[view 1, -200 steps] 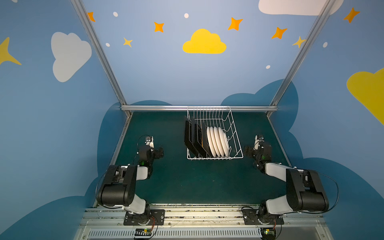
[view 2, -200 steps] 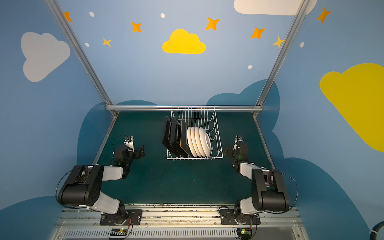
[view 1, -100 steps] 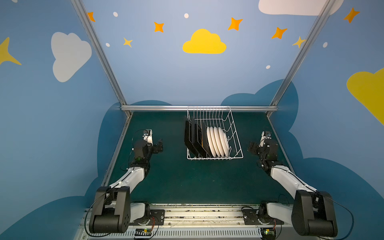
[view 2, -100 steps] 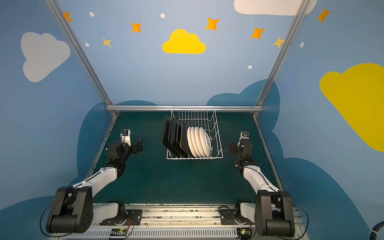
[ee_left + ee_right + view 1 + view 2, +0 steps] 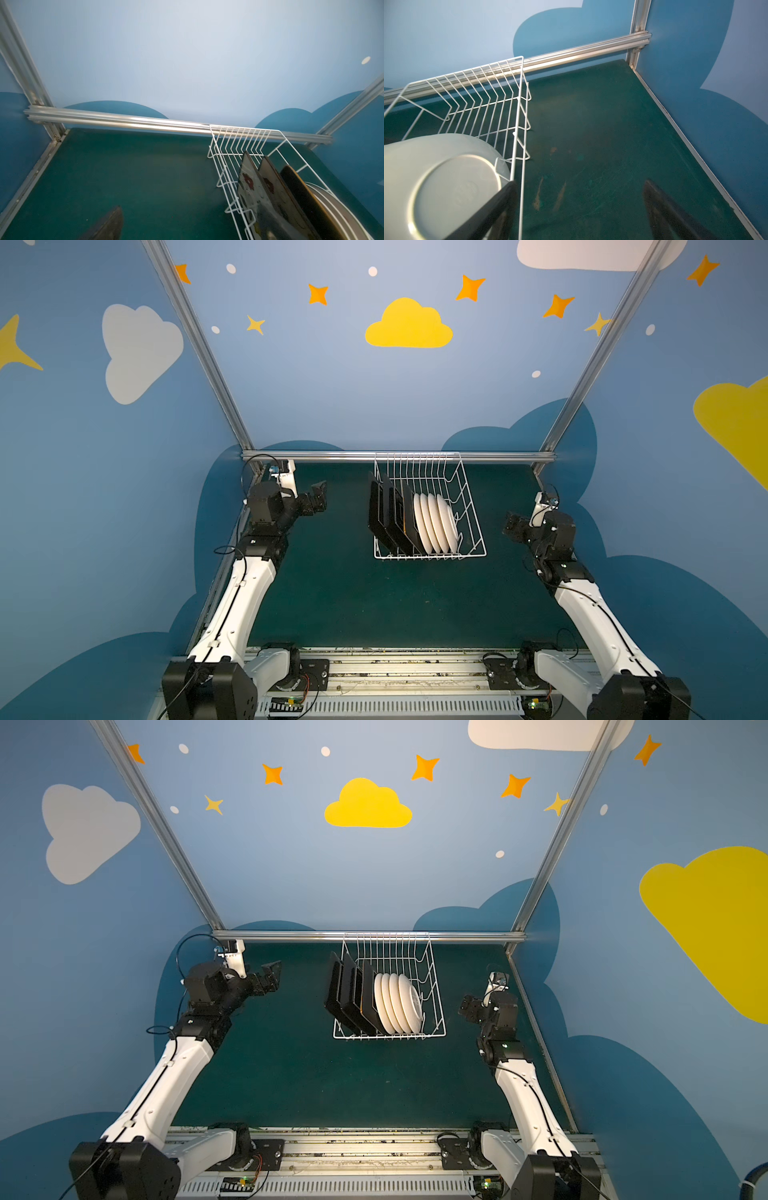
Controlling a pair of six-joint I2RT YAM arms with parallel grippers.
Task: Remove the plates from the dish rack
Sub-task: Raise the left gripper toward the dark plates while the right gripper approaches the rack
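A gap separates the outermost square plate from the next one, so my left gripper should keep moving in until its fingers are on both sides of that plate's upper edge.
The white wire dish rack stands at the back middle of the green table. Three black-backed square plates stand on edge in its left half, with several round white plates beside them. My left gripper hovers open to the left of the rack, well apart from it. My right gripper hovers open close to the rack's right side, with nothing in it. In the left wrist view the flowered faces of the plates show. In the right wrist view a white plate's back fills the near corner.
An aluminium rail runs along the table's back edge just behind the rack. Blue walls close in on the left, right and back. Bare green table lies in front of the rack and between the two arms.
Both arms have unfolded from a tucked pose and reached toward the back, so each gripper now sits higher and farther back beside the rack. Jaws stayed open. The plates have not moved.
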